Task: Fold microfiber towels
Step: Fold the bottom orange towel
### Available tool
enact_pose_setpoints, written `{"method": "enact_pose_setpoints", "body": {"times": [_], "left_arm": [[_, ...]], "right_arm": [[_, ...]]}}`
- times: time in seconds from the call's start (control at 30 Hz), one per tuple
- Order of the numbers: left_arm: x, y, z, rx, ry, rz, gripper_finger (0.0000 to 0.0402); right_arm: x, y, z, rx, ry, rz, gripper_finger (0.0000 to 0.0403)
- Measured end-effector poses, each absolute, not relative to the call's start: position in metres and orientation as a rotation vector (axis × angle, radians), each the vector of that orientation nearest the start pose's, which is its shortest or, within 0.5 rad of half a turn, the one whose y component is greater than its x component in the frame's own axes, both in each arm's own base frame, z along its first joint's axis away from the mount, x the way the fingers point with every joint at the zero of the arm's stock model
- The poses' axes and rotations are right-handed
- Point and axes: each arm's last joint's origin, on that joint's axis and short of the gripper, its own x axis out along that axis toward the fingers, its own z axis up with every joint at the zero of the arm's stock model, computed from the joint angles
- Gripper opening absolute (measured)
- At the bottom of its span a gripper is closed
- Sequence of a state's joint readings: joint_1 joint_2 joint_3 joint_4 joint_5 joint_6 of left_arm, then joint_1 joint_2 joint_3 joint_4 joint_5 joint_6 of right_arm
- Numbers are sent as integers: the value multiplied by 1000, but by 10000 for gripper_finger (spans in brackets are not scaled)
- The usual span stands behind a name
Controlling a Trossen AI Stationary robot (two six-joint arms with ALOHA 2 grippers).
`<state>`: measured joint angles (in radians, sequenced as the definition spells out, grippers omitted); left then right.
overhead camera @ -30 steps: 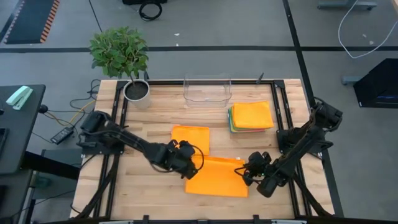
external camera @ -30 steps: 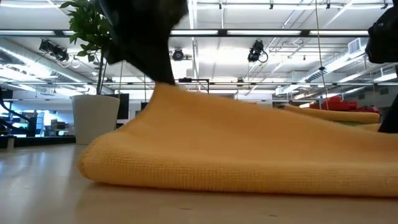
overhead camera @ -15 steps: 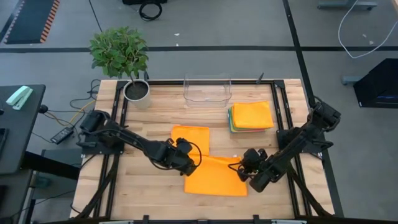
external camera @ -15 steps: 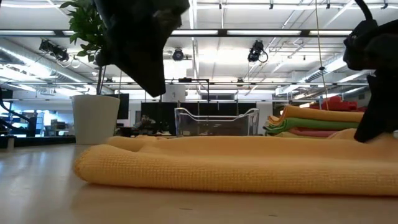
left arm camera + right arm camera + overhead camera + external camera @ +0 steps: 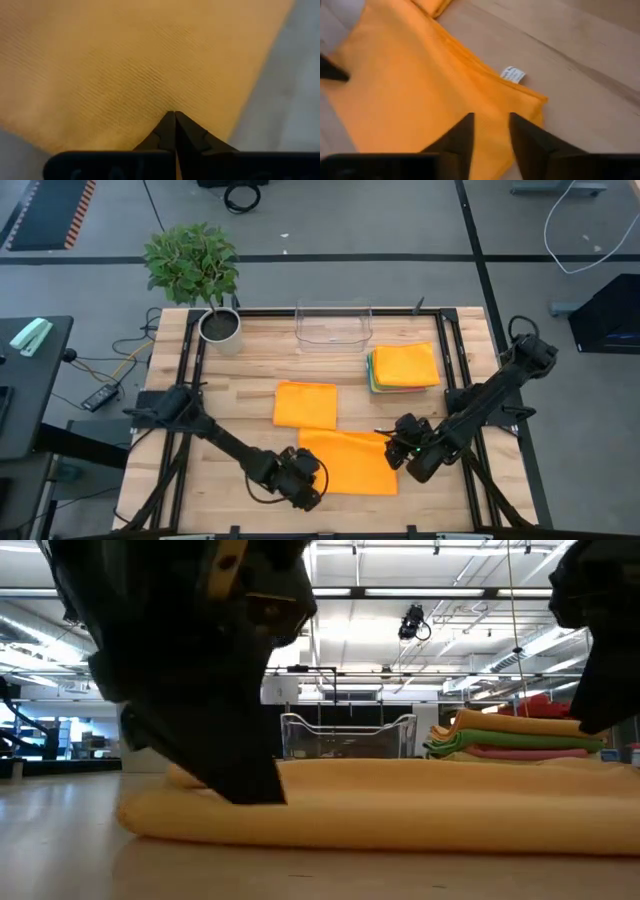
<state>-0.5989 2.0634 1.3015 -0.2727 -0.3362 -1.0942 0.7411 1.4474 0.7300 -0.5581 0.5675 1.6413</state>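
The orange towel's long side [image 5: 358, 493] lies along the front edge. Next, I turn the flat cloth [image 5: 350, 462] until its short side faces the front before I fold it further.
An orange microfiber towel [image 5: 352, 464] lies folded flat near the table's front edge. My left gripper [image 5: 308, 476] is shut with its tips down on the towel's near left corner. My right gripper [image 5: 491, 117] stands open just above the towel's right edge [image 5: 392, 452], touching nothing; a white tag [image 5: 513, 74] shows on the far edge. A second folded orange towel [image 5: 306, 404] lies behind the first. A stack of folded towels [image 5: 404, 367], orange on top of green and pink, rests at the far right. My left gripper has its shut fingertips [image 5: 174, 116] on the orange towel near its near left corner [image 5: 215, 802], coming down at a slant from the left. The towel lies flat on the table. Whether any cloth is caught between the tips, I cannot tell.
A clear plastic bin [image 5: 333, 325] stands at the far edge, left of the stack. A potted plant [image 5: 205, 280] is at the far left corner. Bare wood [image 5: 235, 415] shows left of the towels, and black rails [image 5: 455, 370] run along both sides.
The towel's raised left part has dropped, and the whole towel now lies flat. My left gripper has left the towel's far left corner, gone toward the table's near edge and come down onto the near left corner. My right gripper has risen off the towel's right edge.
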Motion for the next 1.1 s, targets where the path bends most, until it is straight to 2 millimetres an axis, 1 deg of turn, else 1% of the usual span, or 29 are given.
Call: {"method": "enact_pose_setpoints", "body": {"times": [0.03,0.13,0.17,0.27,0.4,0.47,0.53,0.6,0.7,0.8,0.87,0.93,1.0,1.1], "left_arm": [[345,-228,128,-551,928,262,11],[340,-239,125,-569,938,228,21],[338,-242,126,-572,940,217,22],[333,-250,126,-583,943,202,13],[328,-256,126,-602,947,197,7],[327,-258,126,-620,947,201,14],[324,-262,125,-643,954,200,19],[320,-268,125,-661,965,187,17],[315,-274,126,-665,954,178,7],[315,-273,131,-655,917,187,8],[317,-269,141,-656,867,204,17],[321,-263,156,-649,804,202,25],[321,-256,164,-604,779,236,25],[322,-241,162,-543,802,317,10]], "right_arm": [[189,150,160,722,798,-629,119],[202,150,149,691,810,-611,34],[206,150,145,683,808,-603,18],[219,148,133,691,831,-594,9],[229,144,118,668,844,-613,6],[232,140,110,647,854,-651,5],[234,137,106,671,842,-699,5],[233,136,106,700,814,-734,4],[230,136,116,694,800,-710,4],[234,139,145,717,744,-608,4],[233,138,161,718,716,-564,3],[231,140,170,734,701,-523,3],[231,152,176,792,668,-438,3],[226,186,172,872,649,-291,3]]}}
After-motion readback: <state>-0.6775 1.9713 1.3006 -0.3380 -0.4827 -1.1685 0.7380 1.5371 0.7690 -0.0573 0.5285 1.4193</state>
